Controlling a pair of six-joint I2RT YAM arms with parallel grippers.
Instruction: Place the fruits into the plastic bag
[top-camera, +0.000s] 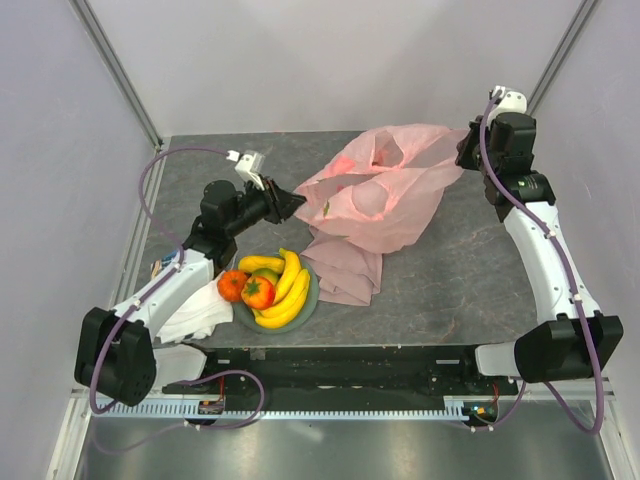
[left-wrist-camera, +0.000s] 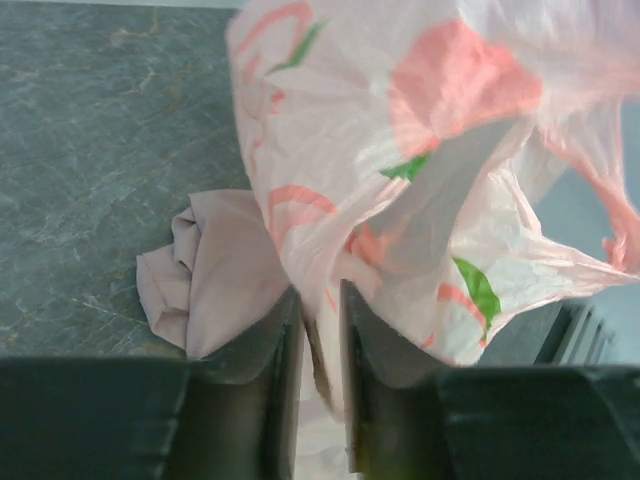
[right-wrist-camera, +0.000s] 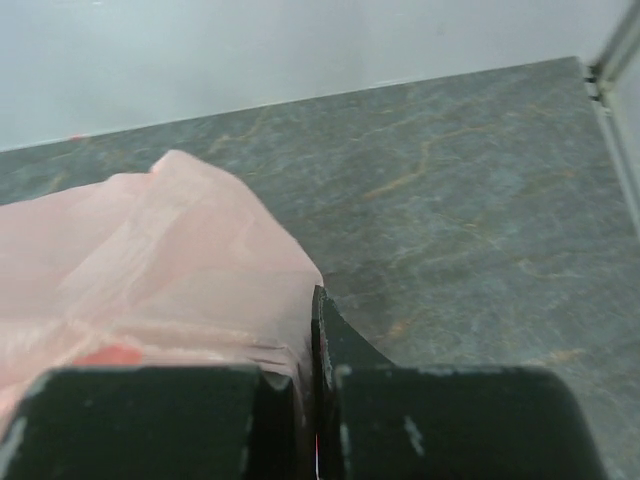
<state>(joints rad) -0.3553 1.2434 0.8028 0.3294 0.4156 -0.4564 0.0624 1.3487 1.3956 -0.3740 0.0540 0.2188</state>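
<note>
Next, I open my left gripper and take only the bag's far rim (top-camera: 352, 152), because the bag's rims gather together (top-camera: 308, 203) at my left gripper and make the bag's opening narrow.
The fruits lie heaped on a grey-green plate (top-camera: 313, 296) at the near left: a bunch of bananas (top-camera: 291, 285), a yellow oblong fruit (top-camera: 259, 263), a small green-yellow fruit (top-camera: 267, 275), a red round fruit (top-camera: 258, 292) and a tangerine (top-camera: 232, 285). The plastic bag (top-camera: 385, 190) is stretched across the middle of the table. My left gripper (top-camera: 293, 205) (left-wrist-camera: 320, 292) is at the bag's left edge, its jaws a narrow gap apart with the bag's film (left-wrist-camera: 430, 130) running loosely between them. At the bag's far right corner (right-wrist-camera: 150, 260) my right gripper (top-camera: 466, 150) (right-wrist-camera: 315, 300) is shut on the film.
A dusty-pink cloth (top-camera: 350, 275) (left-wrist-camera: 215, 270) lies crumpled under the bag's near edge, beside the plate. A white cloth (top-camera: 200, 315) lies left of the plate, under the left arm. White walls close in the dark table on three sides.
</note>
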